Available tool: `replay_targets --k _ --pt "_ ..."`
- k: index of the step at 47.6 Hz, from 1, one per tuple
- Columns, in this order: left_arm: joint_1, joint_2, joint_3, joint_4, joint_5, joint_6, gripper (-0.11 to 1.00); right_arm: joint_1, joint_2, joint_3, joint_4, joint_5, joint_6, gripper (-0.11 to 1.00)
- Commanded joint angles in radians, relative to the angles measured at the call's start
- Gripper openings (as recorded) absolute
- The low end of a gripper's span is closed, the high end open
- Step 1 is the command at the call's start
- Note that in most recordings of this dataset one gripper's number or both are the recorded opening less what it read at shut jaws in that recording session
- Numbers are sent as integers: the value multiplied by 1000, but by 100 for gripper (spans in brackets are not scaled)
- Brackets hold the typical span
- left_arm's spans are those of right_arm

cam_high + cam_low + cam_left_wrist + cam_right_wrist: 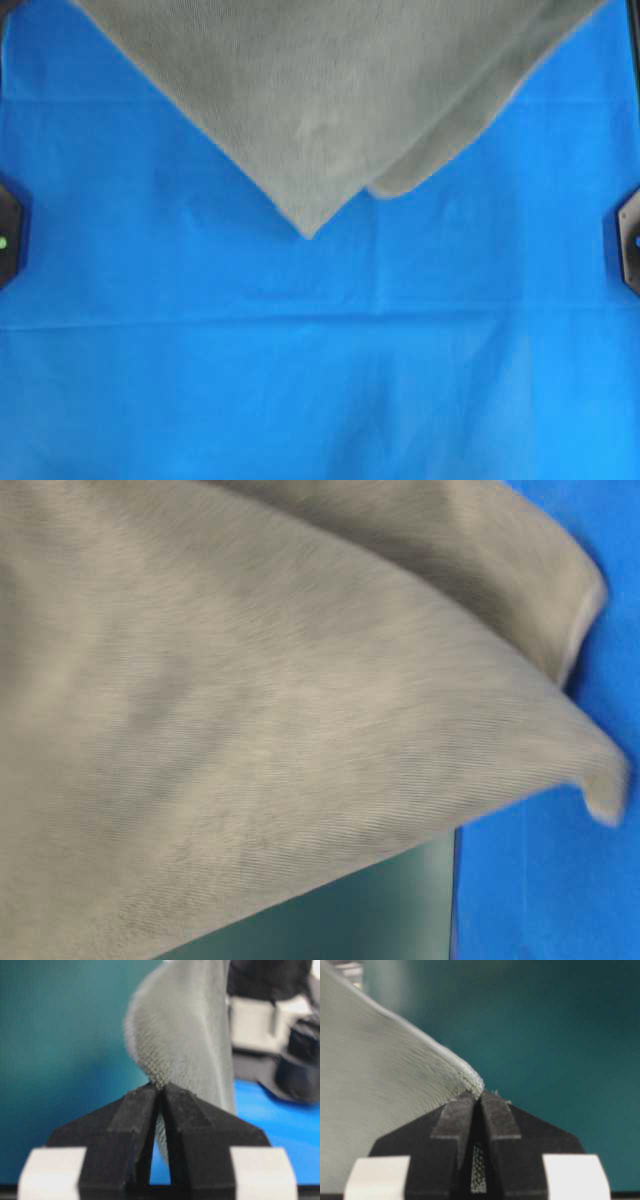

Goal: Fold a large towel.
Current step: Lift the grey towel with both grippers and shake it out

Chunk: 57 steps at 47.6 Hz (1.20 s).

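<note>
The towel is hanging in layers (309,222) that sag to a point, so the robot's right gripper should pull the stitched edge (462,1071) wide and spread the towel flat before folding it.
The grey-green towel (330,90) hangs lifted, with two layers drooping to a point over the blue table covering (320,380) in the overhead view. At table level the towel (250,710) fills most of the frame, its pale stitched edge at the right. My left gripper (161,1088) is shut on a fold of the towel (185,1035), cloth showing between its black fingers. My right gripper (480,1095) is shut on the towel's stitched edge (395,1085), and the cloth sweeps away to the left. Both grippers are outside the overhead view.
Black arm bases sit at the left edge (8,235) and the right edge (628,240) of the table. In the left wrist view, blurred black and white parts of the other arm (280,1030) show beyond the towel.
</note>
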Motion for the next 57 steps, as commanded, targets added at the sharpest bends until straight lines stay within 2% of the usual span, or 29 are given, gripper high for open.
replay_targets --k 1,4,9,14,23,32,37,43,46,57 --pt "44 43 -78 2 -17 38 3 -86 40 -66 -25 -8 -2 3" --pt "74 80 -118 0 -11 78 3 -121 66 -98 -28 -8 -2 3" --pt "80 118 -169 -6 6 77 3 -130 100 -160 -25 2 2 3" --pt "54 127 -224 -11 61 54 3 -87 100 -219 23 40 5 3" --pt "-78 97 -319 -11 179 -60 3 97 48 -282 149 152 8 3" --pt "-249 67 -334 -11 230 -276 3 324 28 -305 342 241 8 3" --pt "-341 55 -337 -11 236 -342 3 449 32 -310 431 235 8 3" --pt "-437 46 -342 -11 236 -365 3 558 34 -308 446 213 8 3" --pt "-459 43 -342 -11 236 -368 3 601 35 -310 446 199 6 3" --pt "-426 35 -347 -9 238 -407 3 624 34 -313 439 169 5 3"
